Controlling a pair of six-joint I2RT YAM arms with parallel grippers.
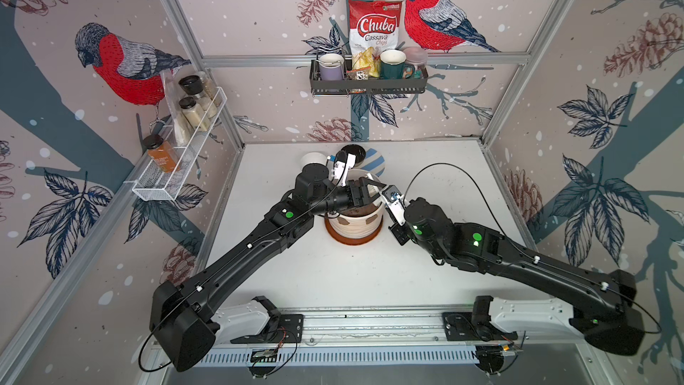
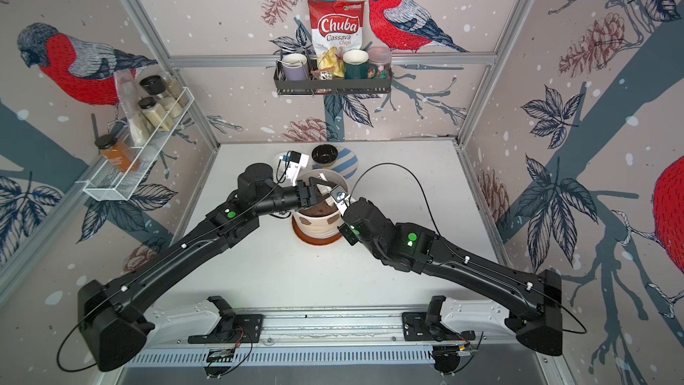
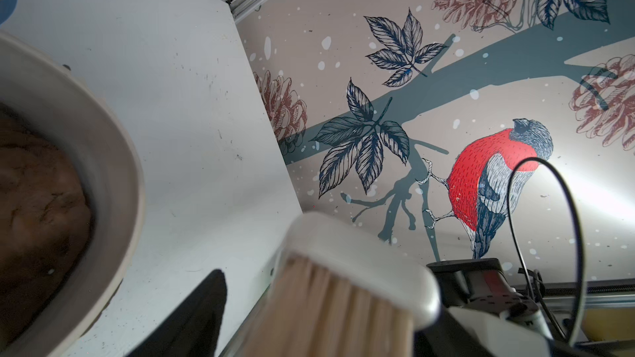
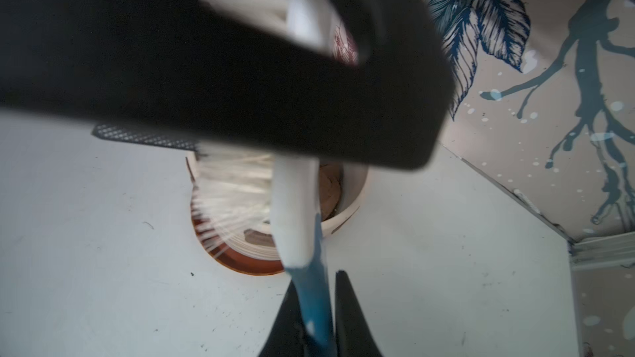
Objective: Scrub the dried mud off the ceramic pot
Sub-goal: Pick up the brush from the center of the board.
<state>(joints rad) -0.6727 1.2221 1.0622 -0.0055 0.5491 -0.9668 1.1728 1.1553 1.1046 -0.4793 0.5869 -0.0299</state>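
Note:
The bristles are side-on to the robot's right gripper, so the left gripper should hold the brush head while the right gripper turns and takes the blue handle flat.
The ceramic pot stands mid-table on a brown saucer, filled with brown soil. Two patches of dried mud show on its near wall in both top views. My right gripper is shut on the blue handle of a white brush, whose bristles hang over the pot's rim. My left gripper reaches over the pot, open. Its fingers stand around the brush head with a gap to the bristles. One left finger crosses the right wrist view.
Behind the pot sit a small white bowl, a small black bowl and a blue-striped plate. A wire rack of spice jars hangs on the left wall. A black shelf with mugs and a chips bag hangs on the back wall.

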